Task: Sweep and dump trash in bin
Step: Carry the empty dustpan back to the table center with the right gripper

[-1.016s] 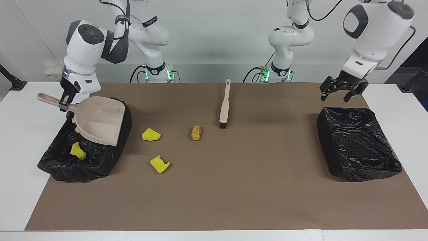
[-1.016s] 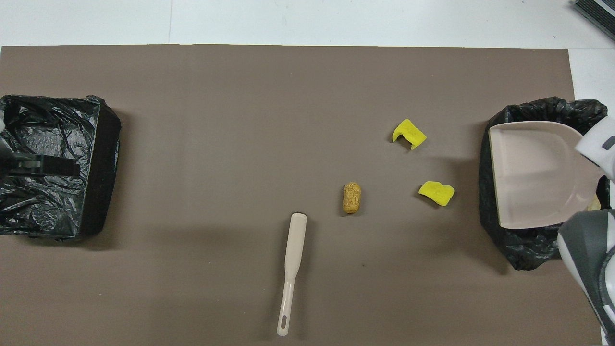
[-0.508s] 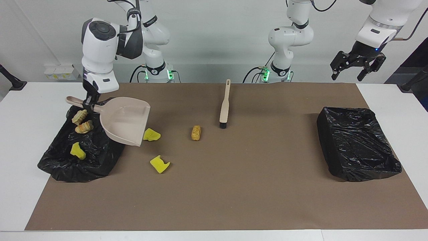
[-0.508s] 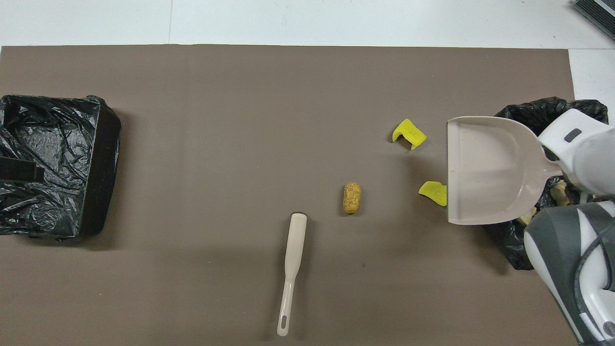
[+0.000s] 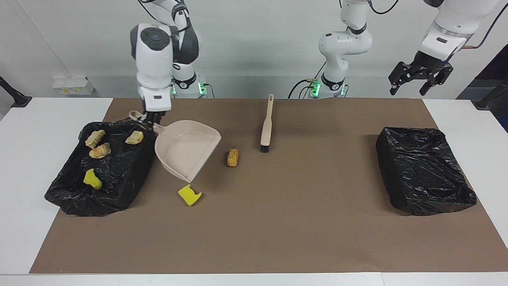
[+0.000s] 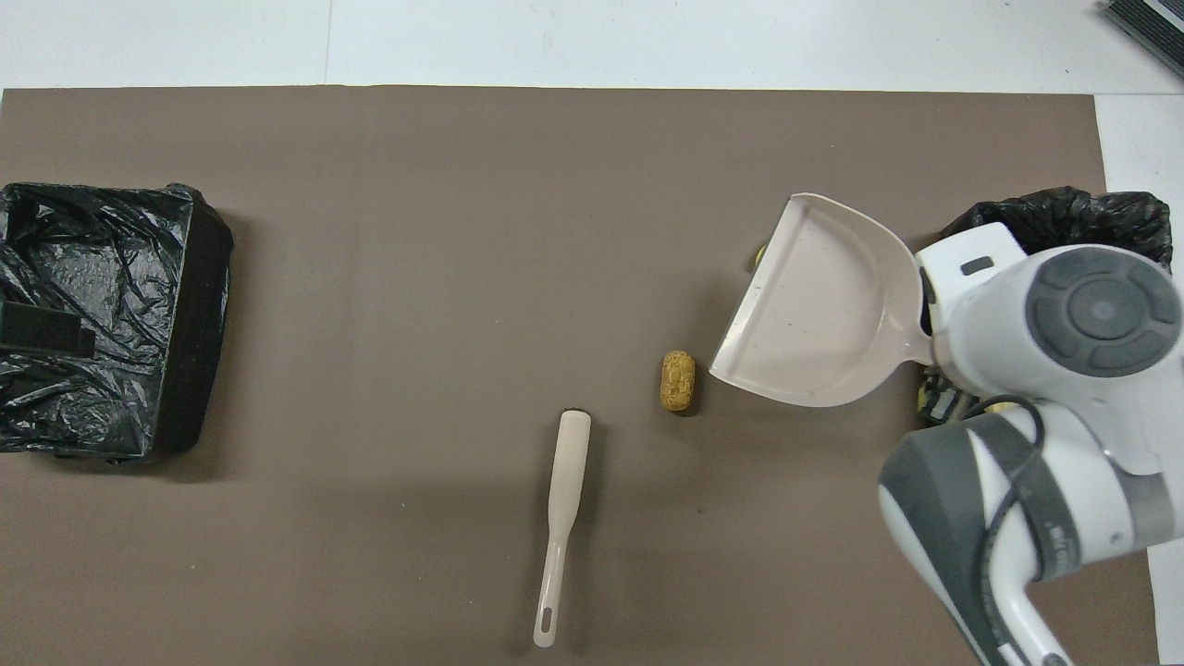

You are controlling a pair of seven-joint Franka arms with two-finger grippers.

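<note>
The beige dustpan (image 6: 827,305) is empty and the mat (image 6: 558,261) past the brush's bristles is clear. My right gripper should keep carrying the dustpan there until the dustpan lies flat.
My right gripper (image 5: 147,120) is shut on the handle of the beige dustpan (image 5: 186,149), which hangs tilted just beside the bin (image 5: 99,190) at the right arm's end. That bin holds three tan chunks (image 5: 100,151) and a yellow sponge piece (image 5: 92,178). On the mat lie a yellow sponge piece (image 5: 189,194) by the pan's lip and a tan chunk (image 5: 233,157) (image 6: 677,380). The pan (image 6: 823,305) covers another sponge piece. The beige brush (image 5: 266,125) (image 6: 561,518) lies on the mat. My left gripper (image 5: 420,77) waits open, high over the left arm's end.
A second black-lined bin (image 5: 424,171) (image 6: 102,314) stands at the left arm's end of the brown mat (image 5: 297,222). My right arm's wrist (image 6: 1064,324) covers most of the first bin from above. White table (image 5: 24,159) borders the mat.
My right arm carried the dustpan from over its bin toward the middle of the mat, now covering one sponge piece. My left gripper rose from just above the other bin.
</note>
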